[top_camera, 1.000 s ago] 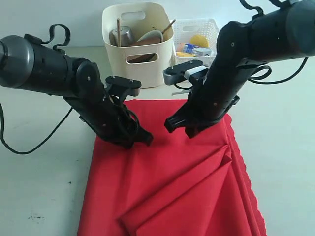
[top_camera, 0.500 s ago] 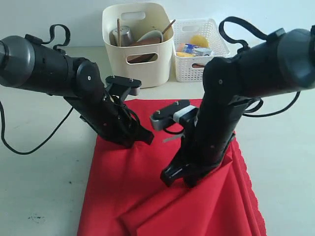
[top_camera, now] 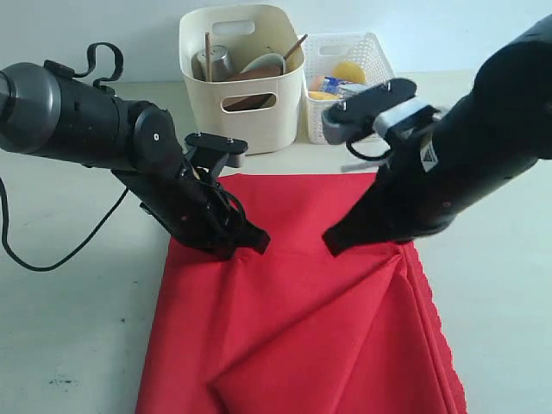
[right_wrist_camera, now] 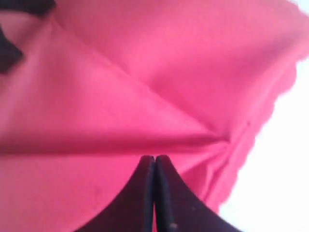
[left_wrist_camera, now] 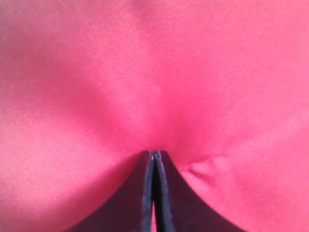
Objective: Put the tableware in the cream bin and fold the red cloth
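Note:
A diagonal fold (top_camera: 321,309) crosses the red cloth, so my right gripper should smooth the cloth toward its scalloped edge (top_camera: 435,319) while my left gripper pins it, before folding.
The red cloth (top_camera: 293,328) lies spread on the table with a folded flap across its near part. It fills the left wrist view (left_wrist_camera: 154,72) and most of the right wrist view (right_wrist_camera: 120,96). My left gripper (top_camera: 257,244) (left_wrist_camera: 154,152) is shut, its tips pressed onto the cloth's upper left area. My right gripper (top_camera: 330,246) (right_wrist_camera: 155,157) is shut with nothing in it, tips raised well above the cloth's upper right area. The cream bin (top_camera: 207,112) stands behind and holds the tableware: steel cup (top_camera: 217,62), bowl (top_camera: 264,62), brown plate (top_camera: 246,76), chopsticks (top_camera: 207,53).
A white lattice basket (top_camera: 371,52) with food items stands right of the bin. The cloth's scalloped right edge (top_camera: 431,319) lies flat in a nearly straight line. Pale table (top_camera: 78,328) shows on both sides of the cloth.
My right arm swept toward the near part of the cloth, then came back up and to the right, jaws shut throughout. The left arm stayed put on the cloth.

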Available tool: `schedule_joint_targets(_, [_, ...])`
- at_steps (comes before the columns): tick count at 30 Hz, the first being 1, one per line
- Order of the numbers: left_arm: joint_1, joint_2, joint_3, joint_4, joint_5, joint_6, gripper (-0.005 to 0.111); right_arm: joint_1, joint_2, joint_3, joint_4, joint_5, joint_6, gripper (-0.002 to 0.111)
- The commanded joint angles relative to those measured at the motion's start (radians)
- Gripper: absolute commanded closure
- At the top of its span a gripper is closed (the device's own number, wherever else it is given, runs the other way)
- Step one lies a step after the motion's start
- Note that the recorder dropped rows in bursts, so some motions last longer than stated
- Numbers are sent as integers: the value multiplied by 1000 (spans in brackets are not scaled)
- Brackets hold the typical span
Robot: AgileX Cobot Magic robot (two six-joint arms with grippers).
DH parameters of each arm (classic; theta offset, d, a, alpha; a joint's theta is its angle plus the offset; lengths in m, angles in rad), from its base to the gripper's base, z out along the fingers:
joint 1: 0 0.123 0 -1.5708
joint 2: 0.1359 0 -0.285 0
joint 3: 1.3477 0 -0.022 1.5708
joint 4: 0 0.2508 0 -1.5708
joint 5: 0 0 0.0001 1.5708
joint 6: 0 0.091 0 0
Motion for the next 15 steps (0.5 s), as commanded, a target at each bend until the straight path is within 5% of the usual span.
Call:
schedule_joint_targets(1, [-2, 30, 6, 6, 4, 0, 107, 1, 93, 6, 276, -95, -215, 108])
schedule_joint_targets(7, [-2, 30, 6, 3, 3, 0, 107, 1, 351, -32, 380, -106, -339, 108])
schedule_joint_targets(12, [-2, 30, 6, 3, 3, 0, 107, 1, 382, -38, 274, 11, -314, 108])
schedule_joint_targets(15, [-2, 30, 6, 3, 3, 0, 107, 1, 261, 45, 46, 54, -107, 108])
